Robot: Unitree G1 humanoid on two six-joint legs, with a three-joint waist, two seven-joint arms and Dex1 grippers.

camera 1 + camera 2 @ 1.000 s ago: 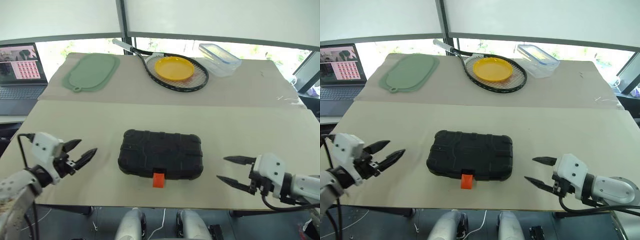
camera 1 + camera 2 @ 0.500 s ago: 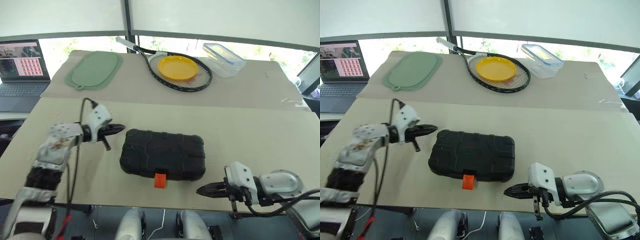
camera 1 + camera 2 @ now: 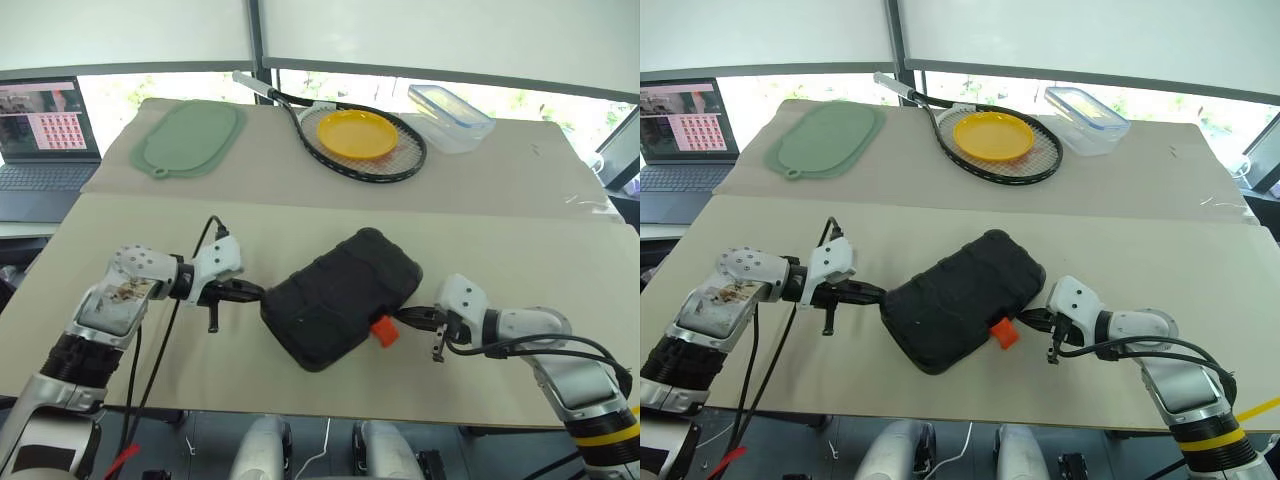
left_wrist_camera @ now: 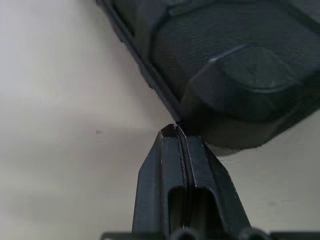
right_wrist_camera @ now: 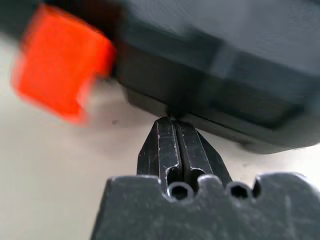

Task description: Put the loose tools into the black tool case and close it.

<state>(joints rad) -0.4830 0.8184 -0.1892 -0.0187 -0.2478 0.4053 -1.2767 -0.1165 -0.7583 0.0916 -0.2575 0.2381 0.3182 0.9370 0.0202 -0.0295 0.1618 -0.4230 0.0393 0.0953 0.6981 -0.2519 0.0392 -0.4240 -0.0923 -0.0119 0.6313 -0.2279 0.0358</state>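
Note:
I can see my right gripper's fingers meet the case's rim (image 3: 397,304) beside the orange latch, so next I back it off and face the latch (image 3: 385,331) while my left gripper steadies the case's lid.
The black tool case (image 3: 340,300) lies shut on the beige table, turned askew, with its orange latch (image 3: 381,331) facing my right arm. My left gripper (image 3: 255,293) is shut, and its tip presses against the case's left edge (image 4: 240,60). My right gripper (image 3: 405,318) is shut too, with nothing held, and its tip touches the case's rim (image 5: 225,75) just beside the latch (image 5: 60,65). The loose tools are out of view.
At the far side of the table lie a green mat (image 3: 187,140), a racket (image 3: 395,165) with a yellow plate (image 3: 357,134) on it, and a clear lidded box (image 3: 451,104). A laptop (image 3: 45,130) stands at the far left. The table's front edge runs close below the case.
Both grippers went from open to shut and closed in on the case from either side. The case has swung round, its latch now pointing right instead of toward the front edge.

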